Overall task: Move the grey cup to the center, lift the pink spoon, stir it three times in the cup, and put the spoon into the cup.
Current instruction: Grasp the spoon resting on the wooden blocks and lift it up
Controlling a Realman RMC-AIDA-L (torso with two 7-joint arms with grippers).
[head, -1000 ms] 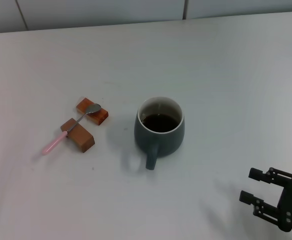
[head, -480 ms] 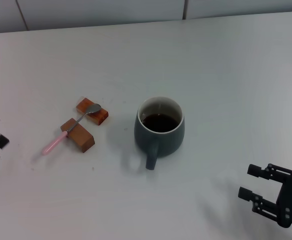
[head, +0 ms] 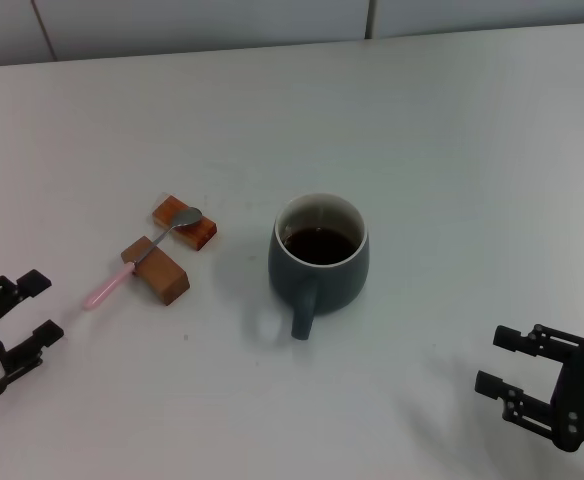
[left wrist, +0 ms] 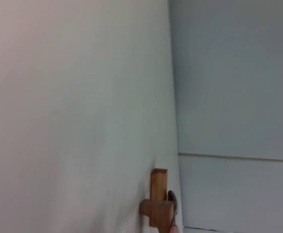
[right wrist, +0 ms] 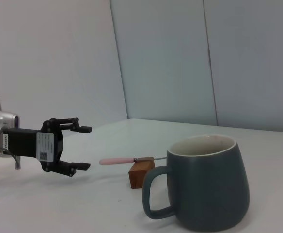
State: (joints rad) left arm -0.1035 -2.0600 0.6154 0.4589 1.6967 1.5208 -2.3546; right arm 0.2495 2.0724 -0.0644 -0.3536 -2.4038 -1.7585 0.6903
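Observation:
The pink spoon's handle [head: 109, 286] sticks out clear of the wooden blocks toward my open left gripper, which should keep approaching until its fingers straddle the handle, then close.
The grey cup [head: 319, 262] stands mid-table with dark liquid inside and its handle toward me; the right wrist view shows the cup [right wrist: 214, 191] close up. The pink spoon [head: 112, 285] rests across two wooden blocks, its silver bowl on the far block and its pink handle sticking out to the left. In the right wrist view the pink spoon [right wrist: 116, 160] shows behind the cup. My left gripper [head: 42, 307] hovers open just left of the spoon handle, apart from it; it appears again as the left gripper [right wrist: 84, 147]. My right gripper [head: 493, 360] stands open at the near right, holding nothing.
Two brown wooden blocks [head: 158, 271] [head: 186, 224] carry the spoon; the left wrist view shows these blocks [left wrist: 158, 200] edge-on. The white table [head: 452, 150] runs back to a grey panelled wall [head: 202, 20].
My left gripper has come in from the left edge and now sits open near the spoon's handle. The right gripper has barely shifted. Cup and spoon have not moved.

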